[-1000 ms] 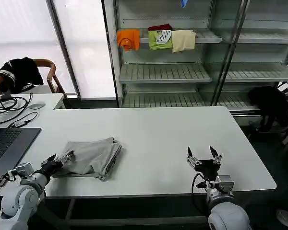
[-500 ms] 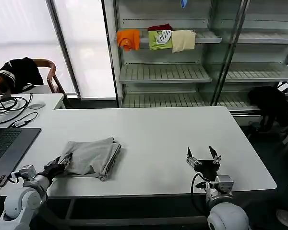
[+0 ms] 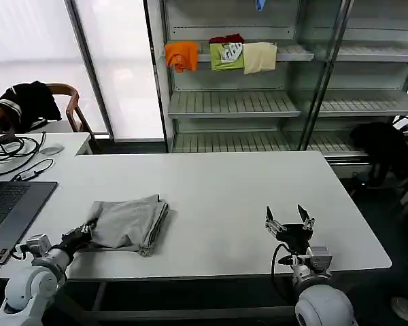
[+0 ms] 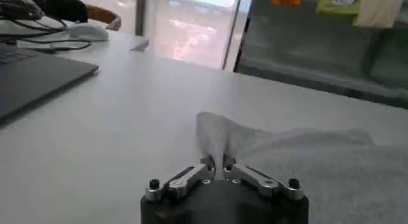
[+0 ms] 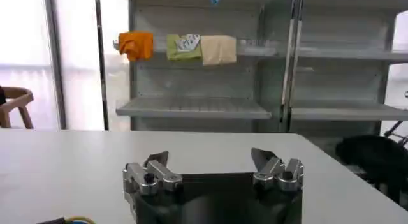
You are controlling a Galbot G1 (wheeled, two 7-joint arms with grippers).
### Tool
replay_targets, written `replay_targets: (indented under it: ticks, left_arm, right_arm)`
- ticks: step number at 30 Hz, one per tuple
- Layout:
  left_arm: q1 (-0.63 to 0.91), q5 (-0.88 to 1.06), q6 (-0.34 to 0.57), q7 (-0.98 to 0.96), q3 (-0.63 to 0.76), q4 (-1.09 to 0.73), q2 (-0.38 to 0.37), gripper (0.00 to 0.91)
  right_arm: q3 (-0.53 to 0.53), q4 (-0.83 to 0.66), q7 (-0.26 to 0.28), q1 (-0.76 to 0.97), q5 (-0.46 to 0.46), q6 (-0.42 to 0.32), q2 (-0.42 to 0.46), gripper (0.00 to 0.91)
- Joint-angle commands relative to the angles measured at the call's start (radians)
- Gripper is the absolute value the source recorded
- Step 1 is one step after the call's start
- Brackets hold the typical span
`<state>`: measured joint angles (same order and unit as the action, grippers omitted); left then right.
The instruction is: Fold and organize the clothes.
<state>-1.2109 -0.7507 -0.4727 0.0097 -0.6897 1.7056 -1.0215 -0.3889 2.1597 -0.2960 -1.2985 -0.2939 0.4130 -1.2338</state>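
The stacked layers (image 3: 154, 233) are close against each other. I expect the light grey shirt (image 3: 122, 223) to turn over in one piece and stay folded when I lift and flip it with my left gripper.
The light grey shirt (image 3: 128, 223) lies folded into a compact rectangle on the white table (image 3: 217, 183), near its front left. My left gripper (image 3: 87, 229) is at the shirt's near left corner and is shut on a pinch of the grey cloth (image 4: 220, 142), which rises from between its fingers (image 4: 207, 161). My right gripper (image 3: 289, 221) hovers over the front right of the table, well apart from the shirt, open and empty (image 5: 210, 158).
A laptop (image 3: 7, 204) and cables (image 3: 13, 149) sit on the desk to the left. Behind the table stand metal shelves (image 3: 231, 102) holding orange, green and cream folded garments (image 3: 221, 54). A chair with a black garment (image 3: 27, 102) is at back left.
My left gripper has come down a little and closed on the shirt corner. The right arm has not moved.
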Motion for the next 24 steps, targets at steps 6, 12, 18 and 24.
replay_targets:
  ticks: [6, 12, 18, 24]
  left_arm:
    - [0.008, 0.023, 0.044, 0.020, -0.247, -0.049, 0.157, 0.000]
    - [0.004, 0.024, 0.039, 0.048, -0.297, -0.070, 0.241, 0.000]
    - [0.034, 0.066, 0.048, 0.055, -0.274, -0.117, 0.253, 0.000]
    - [0.049, 0.075, 0.047, 0.051, -0.254, -0.105, 0.238, 0.000]
  right_arm:
    - [0.002, -0.007, -0.001, 0.004, -0.008, -0.003, 0.007, 0.907]
    - [0.012, -0.018, -0.001, 0.012, -0.009, -0.005, 0.003, 0.907]
    - [0.014, -0.015, 0.000, 0.010, -0.009, -0.004, 0.003, 0.907]
    - [0.006, -0.019, 0.000, 0.005, -0.011, -0.006, 0.008, 0.907]
